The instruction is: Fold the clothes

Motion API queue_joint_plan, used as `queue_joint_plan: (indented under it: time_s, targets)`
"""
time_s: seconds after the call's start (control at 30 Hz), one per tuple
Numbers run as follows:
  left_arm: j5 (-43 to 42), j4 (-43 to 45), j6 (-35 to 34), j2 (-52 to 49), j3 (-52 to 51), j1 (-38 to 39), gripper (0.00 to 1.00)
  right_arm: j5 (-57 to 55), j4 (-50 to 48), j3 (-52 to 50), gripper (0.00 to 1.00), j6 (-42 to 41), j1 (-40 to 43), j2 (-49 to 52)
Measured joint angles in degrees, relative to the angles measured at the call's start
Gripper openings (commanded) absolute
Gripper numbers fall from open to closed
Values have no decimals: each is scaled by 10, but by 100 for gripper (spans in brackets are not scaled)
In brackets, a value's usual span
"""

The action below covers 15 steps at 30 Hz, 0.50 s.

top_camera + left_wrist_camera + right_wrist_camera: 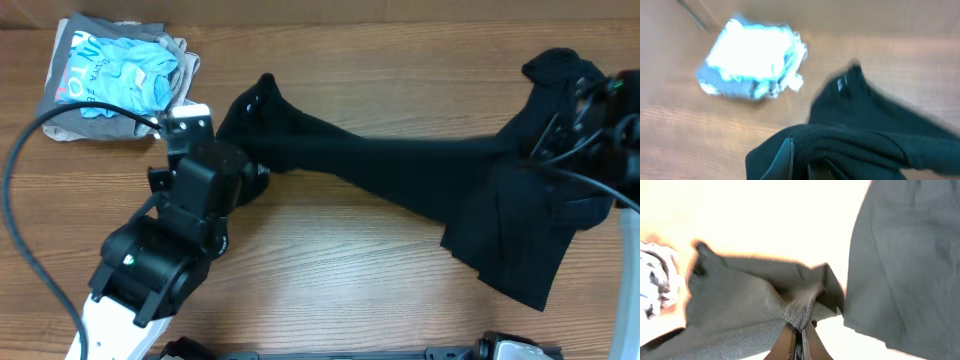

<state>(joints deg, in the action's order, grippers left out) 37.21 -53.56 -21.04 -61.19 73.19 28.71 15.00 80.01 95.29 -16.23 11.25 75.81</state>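
Note:
The robot should lower the black garment and pull its held edge toward the table's near side (268,238) to spread it, because the garment hangs in a narrow band (380,155) from both grippers.
One of the clothes, a black garment (400,165), is stretched in a band across the wooden table between both arms. My left gripper (252,172) is shut on its left end, and the left wrist view shows dark knit fabric (880,135) bunched over the closed left gripper (800,155). Further right the cloth widens and hangs in a loose flap (520,240). My right gripper (572,128) holds it up there. In the right wrist view the right gripper (800,335) pinches a peak of the mesh fabric (740,315) tightly.
A folded pile of blue and grey clothes (115,75) lies at the table's far left corner, also seen as the pile (752,57) in the left wrist view. A black cable (20,170) loops at the left. Bare wood table (330,270) lies in front.

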Motion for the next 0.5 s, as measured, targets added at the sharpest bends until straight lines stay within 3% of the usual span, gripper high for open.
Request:
queue_joint_plan:
  time_s: [0.13, 0.33, 0.5]
  targets:
    - [57, 21, 48, 2, 48, 0, 4, -12, 47, 136, 4, 6, 0, -5]
    - [135, 25, 136, 4, 200, 1, 4, -19, 132, 296, 4, 12, 0, -12]
    - [152, 38, 177, 15, 282, 1, 5, -17, 142, 363, 4, 22, 0, -18]
